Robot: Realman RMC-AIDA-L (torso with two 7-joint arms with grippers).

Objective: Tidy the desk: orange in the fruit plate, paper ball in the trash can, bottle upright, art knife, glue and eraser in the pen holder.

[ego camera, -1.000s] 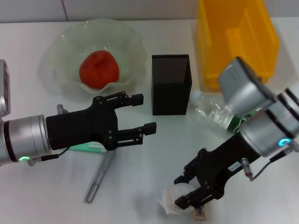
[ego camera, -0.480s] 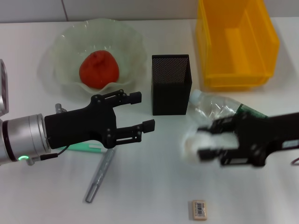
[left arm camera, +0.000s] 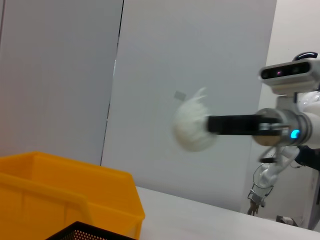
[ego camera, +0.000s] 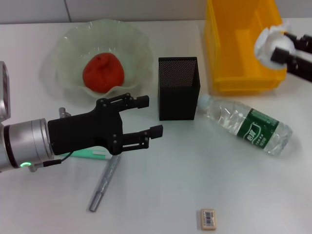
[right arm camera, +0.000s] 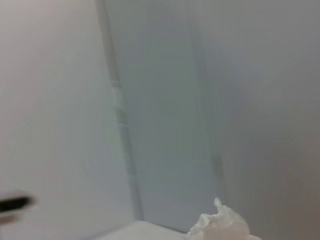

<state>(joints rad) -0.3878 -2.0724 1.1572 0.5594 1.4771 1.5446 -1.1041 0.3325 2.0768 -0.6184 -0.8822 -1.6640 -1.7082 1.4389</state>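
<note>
The white paper ball (ego camera: 272,47) is above the yellow trash can's rim, so my right gripper should keep going over the can's empty inside (ego camera: 241,46) and let go of the ball there.
My right gripper (ego camera: 279,45) holds the white paper ball (ego camera: 266,46) in the air over the right rim of the yellow trash can (ego camera: 233,48). The paper ball (left arm camera: 192,128) also shows in the left wrist view and low in the right wrist view (right arm camera: 220,228). The orange (ego camera: 103,72) lies in the pale-green fruit plate (ego camera: 62,51). The bottle (ego camera: 249,126) lies on its side to the right of the black mesh pen holder (ego camera: 178,88). The eraser (ego camera: 208,218) lies near the front edge. My left gripper (ego camera: 150,116) hovers open, left of the pen holder.
A grey pen-shaped tool (ego camera: 104,182) lies below my left gripper. A green item (ego camera: 88,155) is partly hidden under that arm. Bare table stretches between the eraser and the bottle.
My right gripper lifted the paper ball from the table's front beside the eraser and carried it up and back to the trash can. The left arm stayed put.
</note>
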